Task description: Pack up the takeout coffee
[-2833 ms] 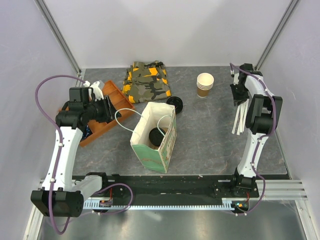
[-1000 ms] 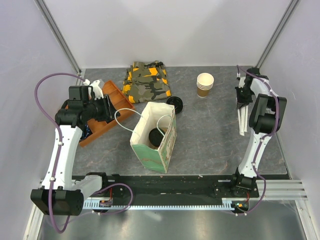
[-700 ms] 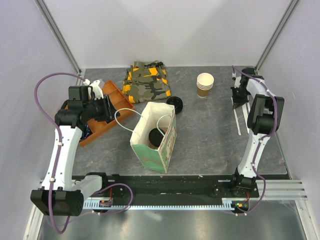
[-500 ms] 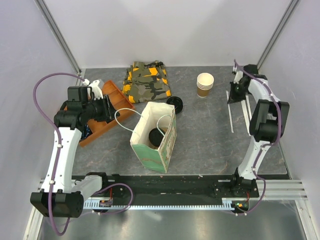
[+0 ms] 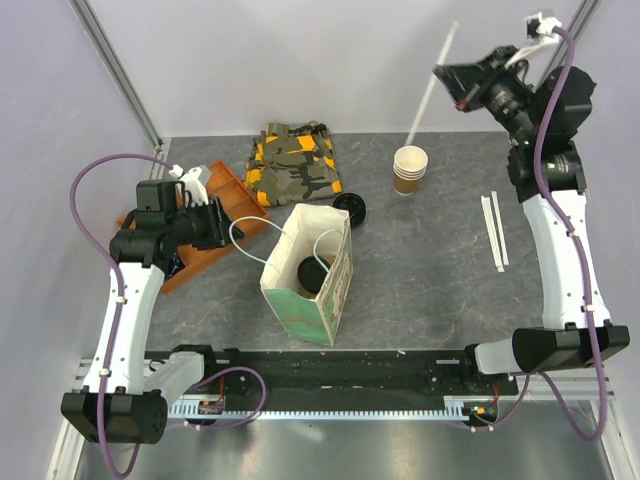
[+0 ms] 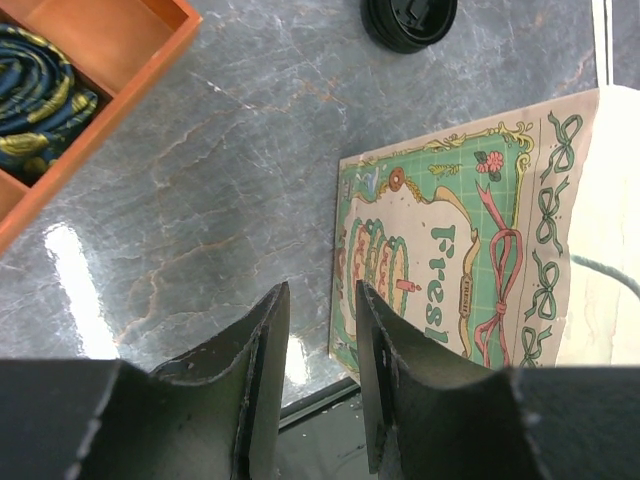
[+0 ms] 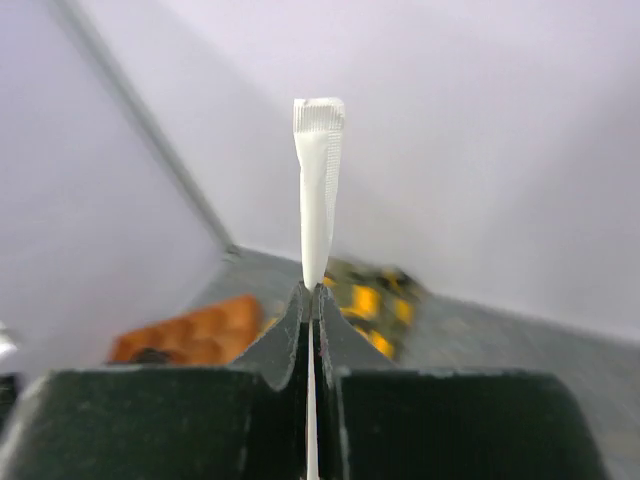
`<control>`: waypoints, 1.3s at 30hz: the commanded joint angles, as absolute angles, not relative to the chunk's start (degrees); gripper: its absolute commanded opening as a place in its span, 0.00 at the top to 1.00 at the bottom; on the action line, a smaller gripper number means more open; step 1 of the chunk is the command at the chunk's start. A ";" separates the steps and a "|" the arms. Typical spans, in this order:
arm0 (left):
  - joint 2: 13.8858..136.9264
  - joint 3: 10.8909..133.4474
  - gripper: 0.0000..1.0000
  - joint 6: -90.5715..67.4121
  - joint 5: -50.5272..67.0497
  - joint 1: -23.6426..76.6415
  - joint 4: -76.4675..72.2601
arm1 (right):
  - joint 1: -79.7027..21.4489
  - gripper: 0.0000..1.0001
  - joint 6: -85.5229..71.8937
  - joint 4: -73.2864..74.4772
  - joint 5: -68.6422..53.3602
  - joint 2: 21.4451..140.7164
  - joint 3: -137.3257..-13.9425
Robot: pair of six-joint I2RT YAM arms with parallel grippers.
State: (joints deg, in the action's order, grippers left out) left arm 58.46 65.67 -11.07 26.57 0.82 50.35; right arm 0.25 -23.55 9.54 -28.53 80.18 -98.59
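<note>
My right gripper keeps going to the paper bag and lets go of the white straw inside, because the white straw's lower end [image 5: 414, 132] is pointing down and the paper bag's opening [image 5: 302, 246] is open.
The takeout coffee [image 5: 313, 273] stands inside the printed paper bag [image 5: 338, 298] at the table's middle; only its black lid shows from above. My right gripper [image 5: 441, 72] is raised high at the back right, shut on a white paper-wrapped straw [image 5: 422, 110] that slants down toward the cup stack. In the right wrist view the straw [image 7: 318, 190] sticks up from the pinched right gripper [image 7: 312, 290]. My left gripper [image 5: 215, 222] hovers left of the bag. Its jaws stand apart with nothing between them [image 6: 322, 300], and the bag's printed side [image 6: 450, 270] lies just beyond.
A stack of lidless paper cups [image 5: 409, 168] and a stack of black lids [image 5: 351, 208] sit behind the bag. A camouflage cloth [image 5: 292, 165] lies at the back. An orange tray [image 5: 230, 190] sits at the left. Two more white straws [image 5: 495, 230] lie at the right.
My right gripper shut on one straw at the table's right side and rose high toward the back with it; two straws stayed on the table. The left arm barely moved.
</note>
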 commanded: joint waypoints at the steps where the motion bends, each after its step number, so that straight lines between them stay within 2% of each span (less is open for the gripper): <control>1: 57.74 65.21 0.60 -11.25 29.36 0.62 47.02 | -10.44 1.00 -32.69 -1.58 -29.36 83.57 -106.59; 4: 57.48 65.04 0.60 -11.51 29.18 0.62 46.41 | -19.23 1.00 -29.02 -0.79 -27.95 85.07 -110.30; 11: 55.55 63.55 0.60 -12.39 28.48 0.62 45.62 | -34.87 1.00 -25.23 -0.97 -28.04 85.96 -107.85; 23: 53.00 63.20 0.60 -12.04 27.68 0.62 45.62 | -46.48 1.00 -18.11 6.06 -27.51 82.27 -96.70; 32: 52.12 62.75 0.60 -12.22 27.69 0.62 45.97 | -50.18 1.00 -13.63 9.31 -26.54 78.58 -89.12; 34: 52.03 62.67 0.60 -12.04 27.77 0.62 46.23 | -50.97 0.95 -12.92 9.67 -26.63 78.22 -88.16; 35: 51.94 62.58 0.60 -12.04 27.60 0.62 46.23 | -51.24 0.88 -12.48 9.84 -26.46 77.79 -87.98; 37: 51.59 62.49 0.60 -11.95 27.69 0.62 46.49 | -51.76 0.86 -11.78 9.84 -25.67 77.52 -87.45; 39: 51.33 62.14 0.59 -11.87 27.77 0.70 46.49 | -52.03 0.79 -11.25 9.93 -25.23 77.17 -87.45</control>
State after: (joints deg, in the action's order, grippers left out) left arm 52.69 62.67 -11.27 27.40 0.82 47.64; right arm -51.16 -14.09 10.70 -26.63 79.50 -87.74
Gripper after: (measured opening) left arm 0.404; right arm 0.158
